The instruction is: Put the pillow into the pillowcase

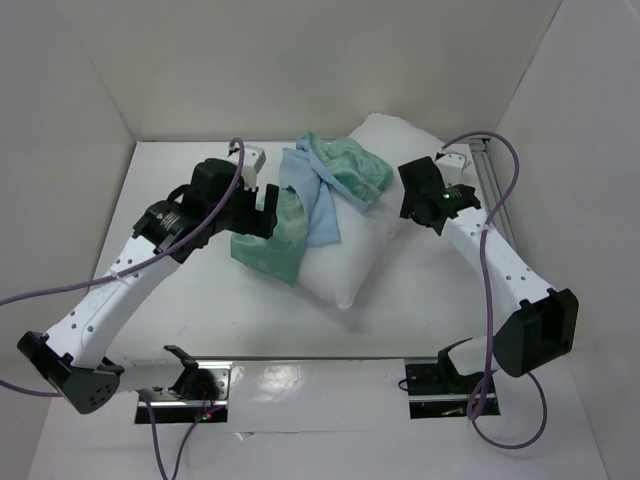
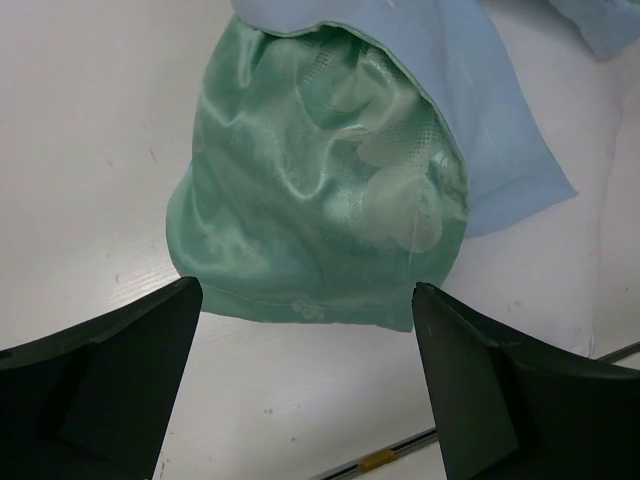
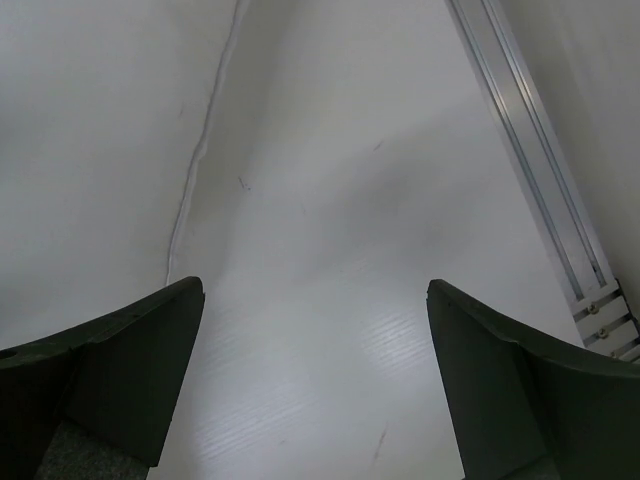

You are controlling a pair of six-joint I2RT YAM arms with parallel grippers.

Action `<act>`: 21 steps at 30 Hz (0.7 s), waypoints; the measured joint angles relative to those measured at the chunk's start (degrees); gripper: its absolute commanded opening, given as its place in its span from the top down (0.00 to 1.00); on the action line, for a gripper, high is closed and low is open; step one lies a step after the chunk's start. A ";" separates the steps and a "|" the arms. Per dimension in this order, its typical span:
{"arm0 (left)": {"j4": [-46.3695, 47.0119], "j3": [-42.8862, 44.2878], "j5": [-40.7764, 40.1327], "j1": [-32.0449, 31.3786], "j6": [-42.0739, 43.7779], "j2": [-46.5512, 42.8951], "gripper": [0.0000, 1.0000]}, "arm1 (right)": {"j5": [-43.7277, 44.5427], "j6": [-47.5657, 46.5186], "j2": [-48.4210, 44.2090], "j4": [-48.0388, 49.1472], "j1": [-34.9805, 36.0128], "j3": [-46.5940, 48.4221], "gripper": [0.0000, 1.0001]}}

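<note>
My left gripper is moving toward the pillowcase's light blue edge (image 2: pixel 453 136), which lies free over the green cloth. It should go on until its fingers are on both sides of that edge (image 1: pixel 304 208) before they close.
The white pillow (image 1: pixel 372 225) lies slanted in the middle of the table. The pillowcase (image 1: pixel 318 195) is crumpled over the pillow's left side, sea-green in parts and light blue in others. One green end hangs off to the left. My left gripper (image 1: pixel 266 212) is open and empty beside that green end. In the left wrist view the green cloth (image 2: pixel 320 200) lies just beyond the open left gripper (image 2: pixel 305 335). My right gripper (image 1: pixel 412 200) is open and empty at the pillow's right edge. In the right wrist view the right gripper (image 3: pixel 315 340) is over bare table, with the pillow (image 3: pixel 90 150) to the left.
A metal rail (image 1: pixel 490 190) runs along the right side of the table and shows in the right wrist view (image 3: pixel 540 150). White walls enclose the table on three sides. A rail strip (image 2: pixel 385 458) runs along the near edge.
</note>
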 measured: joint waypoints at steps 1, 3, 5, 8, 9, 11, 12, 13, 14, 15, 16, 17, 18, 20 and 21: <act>-0.13 -0.02 0.00 -0.24 -0.33 0.07 0.00 | -0.11 -0.02 -0.07 0.04 0.00 -0.24 0.00; -0.39 -0.02 0.07 -0.44 -0.66 0.44 0.00 | -0.48 -0.11 -0.39 0.31 0.00 -0.46 0.00; -0.66 0.04 0.52 -0.55 -0.83 1.42 0.00 | -1.73 -0.33 -1.18 1.03 0.00 -0.76 0.00; -0.90 0.09 0.92 -1.29 -2.05 4.00 0.00 | -5.09 -2.01 -2.99 2.51 0.00 -1.01 0.00; -1.01 0.11 1.01 -1.55 -2.19 4.42 0.00 | -6.47 -2.75 -3.61 3.13 0.00 -1.05 0.00; -1.18 0.22 1.27 -3.04 -2.60 6.23 0.00 | -9.55 -4.33 -5.09 4.44 0.04 -1.05 0.00; -1.31 0.39 1.36 -3.41 -2.97 6.88 0.00 | -10.86 -4.98 -5.73 4.92 0.13 -1.01 0.00; -1.44 0.61 1.49 -3.80 -3.28 7.37 0.00 | -12.22 -5.73 -6.34 5.29 0.28 -0.85 0.00; -1.55 0.87 1.68 -4.00 -3.48 7.78 0.00 | -13.42 -6.29 -6.73 5.51 0.46 -0.55 0.00; -1.53 1.20 1.73 -4.07 -3.69 8.09 0.04 | -14.36 -6.91 -6.93 5.64 0.90 -0.09 0.00; -1.38 1.62 1.75 -4.07 -3.91 8.39 0.04 | -15.28 -7.43 -7.10 5.95 1.51 0.44 0.00; -1.01 1.84 1.75 -4.07 -4.15 8.52 0.05 | -16.06 -7.87 -7.23 6.38 2.27 0.76 0.00; -0.35 1.88 1.75 -4.11 -4.81 8.57 0.05 | -16.61 -8.57 -7.54 7.23 3.58 0.85 0.00; 0.70 1.86 1.73 -4.13 -5.35 8.66 0.05 | -18.21 -9.66 -8.02 8.76 6.10 0.85 0.00; 1.51 1.86 1.77 -4.20 -5.64 8.79 0.05 | -18.99 -10.32 -8.13 9.66 7.26 0.92 0.00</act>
